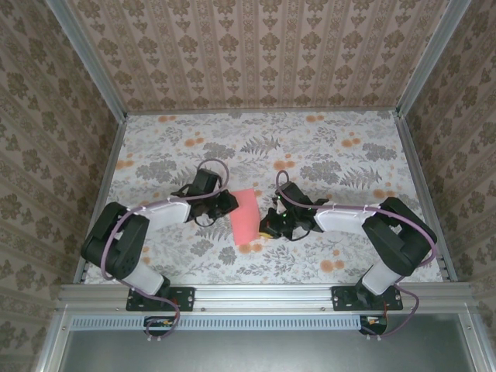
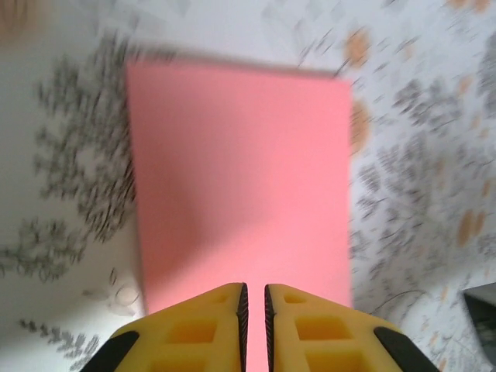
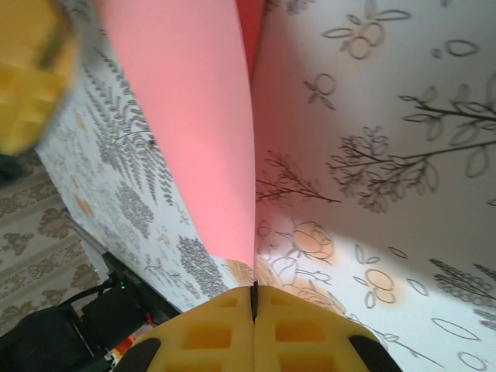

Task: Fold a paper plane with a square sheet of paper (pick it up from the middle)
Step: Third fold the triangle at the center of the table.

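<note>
Next, my right gripper brings the sheet's corner inward and folds it down toward the sheet's middle, because the corner of the sheet in my right gripper is raised away from the sheet's middle.
The square sheet of paper is salmon-pink and shows from above as a tall narrow rectangle between the two arms, mid-table. My right gripper holds its near right corner. In the right wrist view the sheet lies on the table, its near right corner lifted and running into the closed seam of my right gripper. My left gripper is at the sheet's left side. In the left wrist view the sheet is seen face-on, and my left gripper has only a narrow slit between its yellow fingers. One blurred yellow finger of the left gripper appears beyond the sheet.
The table has a grey and orange floral cloth. Patterned walls enclose the back and both sides. An aluminium rail runs along the near edge by the arm bases. Dark cables and arm parts lie close by.
</note>
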Robot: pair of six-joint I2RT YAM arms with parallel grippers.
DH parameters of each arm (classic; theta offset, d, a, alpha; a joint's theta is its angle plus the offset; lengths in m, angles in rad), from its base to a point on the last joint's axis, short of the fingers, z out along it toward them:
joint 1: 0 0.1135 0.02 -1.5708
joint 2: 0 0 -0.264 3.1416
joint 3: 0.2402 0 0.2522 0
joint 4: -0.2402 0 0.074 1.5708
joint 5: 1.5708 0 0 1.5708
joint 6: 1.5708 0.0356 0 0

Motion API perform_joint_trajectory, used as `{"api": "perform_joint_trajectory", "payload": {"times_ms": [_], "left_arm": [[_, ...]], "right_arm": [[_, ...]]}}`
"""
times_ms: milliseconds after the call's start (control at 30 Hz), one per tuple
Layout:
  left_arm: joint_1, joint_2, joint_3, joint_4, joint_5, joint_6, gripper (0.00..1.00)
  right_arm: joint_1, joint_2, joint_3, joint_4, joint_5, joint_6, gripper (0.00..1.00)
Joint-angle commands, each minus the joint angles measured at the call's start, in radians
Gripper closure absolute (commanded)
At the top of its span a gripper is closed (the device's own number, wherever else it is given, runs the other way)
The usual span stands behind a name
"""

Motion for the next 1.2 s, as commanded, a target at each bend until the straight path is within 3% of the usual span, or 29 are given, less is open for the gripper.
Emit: {"api": "perform_joint_trajectory", "payload": {"times_ms": [0, 333, 733, 1167], "left_arm": [[0.035, -0.009, 0.034, -0.052, -0.004, 0.092, 0.84], [0.04, 0.132, 0.078, -0.013, 0.093, 0.137, 0.87], [0.01, 0.219, 0.078, -0.031, 0.09, 0.142, 0.9], [0.007, 0.228, 0.086, -0.05, 0.077, 0.146, 0.9]], "right_arm": [[0.0, 0.02, 0.022, -0.093, 0.036, 0.005, 0.98], [0.002, 0.031, 0.061, -0.114, 0.028, -0.005, 0.98], [0.007, 0.073, 0.14, -0.04, -0.019, -0.009, 0.98], [0.017, 0.23, 0.248, 0.084, -0.02, -0.015, 0.98]]}}
